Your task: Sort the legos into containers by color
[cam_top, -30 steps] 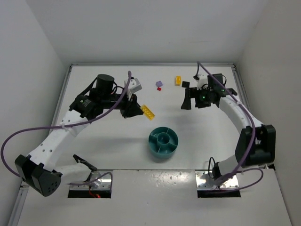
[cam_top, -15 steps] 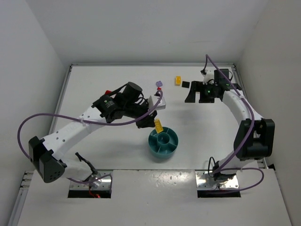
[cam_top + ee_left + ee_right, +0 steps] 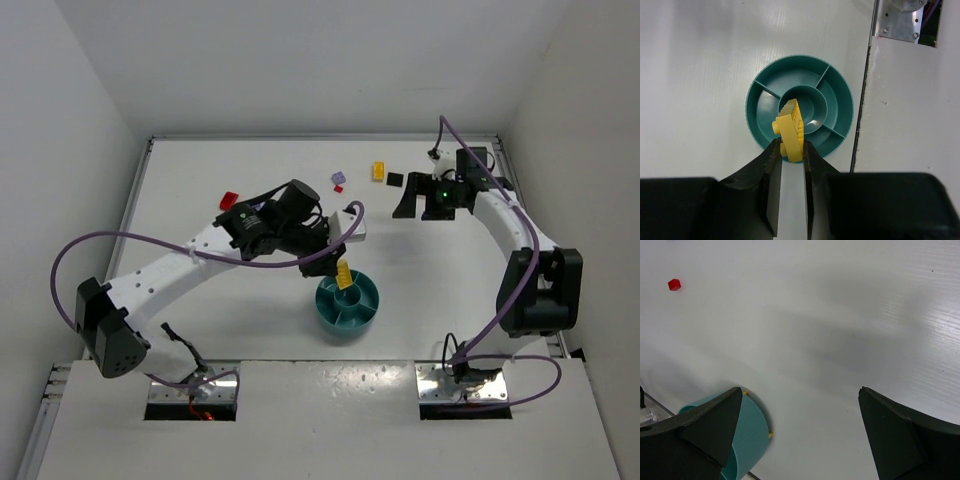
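I can see the yellow lego's loose end [image 3: 345,277] over the open centre well [image 3: 350,298], so I should keep lowering the lego with my left gripper until it dips inside, and then let go.
My left gripper [image 3: 341,268] is shut on a long yellow lego [image 3: 343,276], held above the round teal dish [image 3: 360,318] with its containers. From the left wrist, the yellow lego [image 3: 790,131] sticks out between the jaws of that gripper [image 3: 790,148], over the near rim and centre well of the teal dish [image 3: 765,107]. Loose legos lie at the back: a red one [image 3: 229,197], a purple one [image 3: 338,179], a small red one [image 3: 339,188], a yellow one [image 3: 379,171] and a black one [image 3: 395,180]. My right gripper [image 3: 418,206] hovers open and empty near the black one.
In the right wrist view the open right gripper [image 3: 800,390] looks over bare table, with a tiny red lego [image 3: 674,284] far left and the dish's edge [image 3: 742,440] at lower left. The raised white base board [image 3: 905,125] borders the dish's near side. White walls enclose the table.
My left arm has carried the yellow lego from the table's left-middle rightward to above the dish. My right arm shifted slightly toward the back at first, then stayed still.
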Tool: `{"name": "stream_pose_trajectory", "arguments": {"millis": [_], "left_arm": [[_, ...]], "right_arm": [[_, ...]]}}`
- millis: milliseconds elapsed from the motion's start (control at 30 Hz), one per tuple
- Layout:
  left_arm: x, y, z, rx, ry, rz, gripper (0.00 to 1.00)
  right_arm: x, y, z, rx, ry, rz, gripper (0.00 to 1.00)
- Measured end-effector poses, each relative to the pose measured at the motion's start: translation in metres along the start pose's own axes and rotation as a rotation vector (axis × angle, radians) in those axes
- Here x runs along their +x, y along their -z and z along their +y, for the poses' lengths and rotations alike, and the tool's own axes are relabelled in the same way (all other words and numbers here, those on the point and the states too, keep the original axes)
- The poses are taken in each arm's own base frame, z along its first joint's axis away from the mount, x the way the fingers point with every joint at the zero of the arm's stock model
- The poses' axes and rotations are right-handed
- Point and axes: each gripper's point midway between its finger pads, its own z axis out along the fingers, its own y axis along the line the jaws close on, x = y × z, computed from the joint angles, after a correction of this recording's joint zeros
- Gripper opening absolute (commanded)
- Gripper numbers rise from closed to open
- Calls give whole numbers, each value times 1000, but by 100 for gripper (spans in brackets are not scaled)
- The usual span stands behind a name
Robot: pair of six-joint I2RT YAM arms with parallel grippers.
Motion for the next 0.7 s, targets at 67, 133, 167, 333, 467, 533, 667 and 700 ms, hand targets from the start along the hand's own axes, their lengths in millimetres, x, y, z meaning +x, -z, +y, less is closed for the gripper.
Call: {"name": "stream_pose_trajectory", "arguments": {"millis": [67,133,167,333,467,533,667,700], "left_arm": [[2,-2,0,4,4,9,0],[4,-5,0,5,7,19,0],[6,-6,0,7,9,25,0],[10,-10,1,5,10,47,0],[13,-13,0,8,8,59,0],[13,-14,0,9,9,62,0],[17,-18,2,13,16,75,0],[18,-20,2,13,18,80,0]], "right_arm": [[1,-2,-1,-3,-4,7,100],[4,-5,-2,-8,-10,17,100],[5,-6,-2,-8,-13,22,100],[7,-9,-3,-16,-20,34,100],[7,-9,-2,-23,-20,34,100],[7,-9,-1,-24,-20,34,100],[7,-9,-2,-23,-20,34,100],[7,-9,-2,-23,-20,34,100]]}}
